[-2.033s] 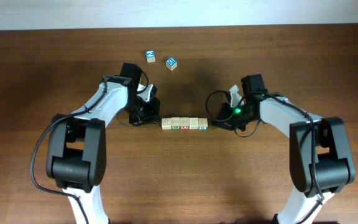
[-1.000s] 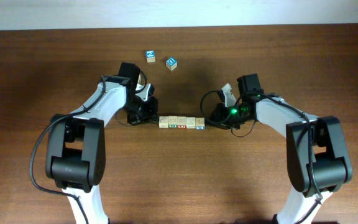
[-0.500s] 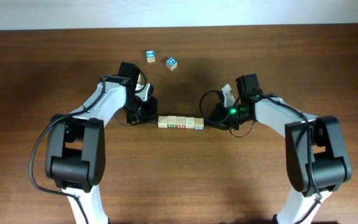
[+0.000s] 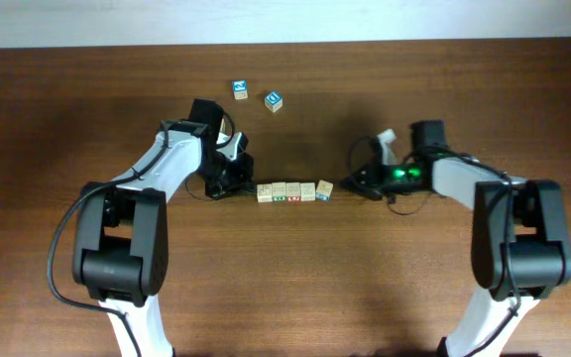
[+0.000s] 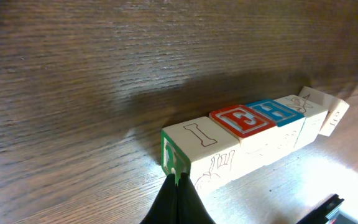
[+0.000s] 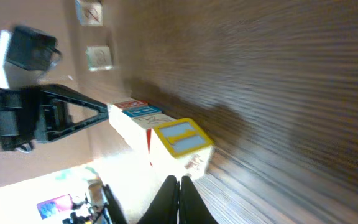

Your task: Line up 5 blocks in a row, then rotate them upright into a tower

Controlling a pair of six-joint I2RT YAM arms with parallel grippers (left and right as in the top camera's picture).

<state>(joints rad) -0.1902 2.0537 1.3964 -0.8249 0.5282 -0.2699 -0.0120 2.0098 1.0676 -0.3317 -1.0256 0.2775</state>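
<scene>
The yellow-sided end block [image 4: 324, 189] is crooked to the row, so the robot's right gripper should push its back corner [image 4: 330, 183] into line while the left gripper steadies the other end.
Five small wooden blocks [image 4: 293, 190] lie in a row at the table's middle. The rightmost block [image 4: 324, 187] sits slightly turned out of line. My left gripper [image 4: 249, 187] is shut, its tip against the green-faced end block [image 5: 182, 155]; a red-topped block [image 5: 241, 119] and a blue-topped block [image 5: 277, 111] follow in the row. That gripper's tip [image 5: 178, 186] holds nothing. My right gripper [image 4: 353, 184] is shut and stands a short way right of the row. In the right wrist view its tip [image 6: 179, 184] is just short of the yellow-topped end block [image 6: 180, 138].
Two more cubes with blue marks, one [image 4: 239, 89] and the other [image 4: 274, 100], lie apart at the back of the brown wooden table [image 4: 295, 278]. Both arms' bases stand at the front left and front right.
My right gripper has drawn back to the right, away from the row. The row has shifted slightly right, and its rightmost block now sits a bit skewed.
</scene>
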